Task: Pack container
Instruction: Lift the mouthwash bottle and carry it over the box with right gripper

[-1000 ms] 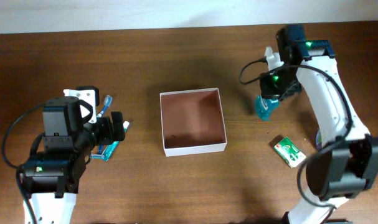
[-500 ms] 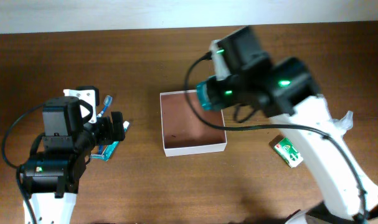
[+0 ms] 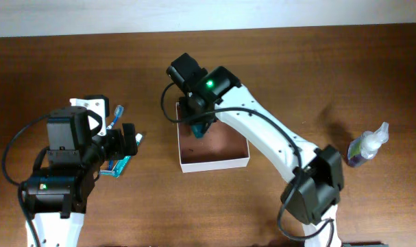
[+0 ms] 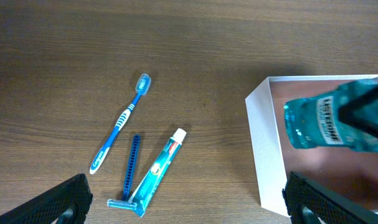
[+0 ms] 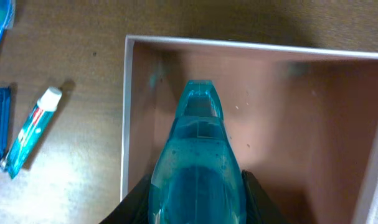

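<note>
My right gripper keeps lowering the teal mouthwash bottle (image 3: 199, 130) until it touches the container's reddish-brown bottom (image 3: 216, 145), and then lets go, because the bottle is hanging inside the container, clear of the container's white sides.
The container (image 3: 214, 164) is a square, shallow white-walled box with a reddish-brown inside, at mid-table. My right gripper (image 3: 196, 118) is shut on a teal mouthwash bottle (image 3: 198, 129) and holds it over the container's left part. In the right wrist view the bottle (image 5: 198, 155) points into the box, near its left wall (image 5: 125, 112), with the right gripper (image 5: 198, 202) clamped round it. The left wrist view shows the bottle (image 4: 326, 121) above the container (image 4: 263, 149). My left gripper (image 4: 189, 211) is open and empty, left of the box (image 3: 130, 140).
A blue toothbrush (image 4: 123, 121), a blue razor (image 4: 131, 171) and a toothpaste tube (image 4: 157, 171) lie on the wood left of the container. A small spray bottle (image 3: 367, 144) stands at the far right. The right arm spans the table from its base (image 3: 317, 189).
My right gripper has swung from the far right of the table to the left, carrying the mouthwash bottle to the container's left part. The left arm has not moved.
</note>
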You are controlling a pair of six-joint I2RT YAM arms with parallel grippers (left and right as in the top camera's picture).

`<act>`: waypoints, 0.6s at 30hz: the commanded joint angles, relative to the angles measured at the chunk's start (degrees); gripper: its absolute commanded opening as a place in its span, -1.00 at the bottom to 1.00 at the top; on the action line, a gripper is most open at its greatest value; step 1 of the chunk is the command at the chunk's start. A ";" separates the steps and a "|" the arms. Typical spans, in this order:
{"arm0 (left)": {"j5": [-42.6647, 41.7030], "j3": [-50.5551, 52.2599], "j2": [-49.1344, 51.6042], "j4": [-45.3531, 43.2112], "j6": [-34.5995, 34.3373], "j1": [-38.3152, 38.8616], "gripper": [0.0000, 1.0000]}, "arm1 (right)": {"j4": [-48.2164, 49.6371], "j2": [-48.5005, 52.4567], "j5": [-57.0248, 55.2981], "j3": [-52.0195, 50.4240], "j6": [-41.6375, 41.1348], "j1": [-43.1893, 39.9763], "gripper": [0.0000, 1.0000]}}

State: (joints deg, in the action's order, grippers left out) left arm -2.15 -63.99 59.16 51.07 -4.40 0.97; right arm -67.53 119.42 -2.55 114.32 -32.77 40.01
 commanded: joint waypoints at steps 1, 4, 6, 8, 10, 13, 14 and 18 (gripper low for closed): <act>-0.42 -1.27 0.13 0.04 -0.74 -0.02 0.99 | 1.42 1.20 -0.94 0.98 -0.98 0.00 -0.92; -0.44 -1.27 0.13 0.04 -0.74 -0.02 0.99 | 3.04 2.36 -0.92 0.98 -0.98 -0.28 -0.92; -0.44 -1.27 0.13 0.04 -0.74 -0.02 0.99 | 3.80 2.97 -0.68 0.98 -0.98 -0.66 -0.92; -0.44 -1.27 0.13 0.07 -0.74 -0.02 0.99 | 3.93 3.74 -0.72 0.98 -0.96 -0.83 -0.91; -0.44 -1.27 0.13 0.07 -0.74 -0.02 0.99 | 4.04 4.31 -0.70 0.98 -0.96 -1.09 -0.82; -0.44 -1.27 0.13 0.07 -0.74 -0.02 0.99 | 4.07 4.76 -0.57 0.98 -0.94 -1.31 -0.52; -0.44 -1.27 0.13 0.07 -0.74 -0.02 0.99 | 4.13 4.83 -0.50 0.98 -0.63 -1.31 -0.31; -0.42 -1.27 0.13 0.09 -0.74 -0.02 0.99 | 3.91 4.83 -0.48 0.98 -0.04 -1.31 0.35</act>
State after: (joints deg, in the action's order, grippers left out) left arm -2.15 -63.99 59.16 51.09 -4.40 0.99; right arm -63.53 124.36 -2.55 114.32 -32.93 39.03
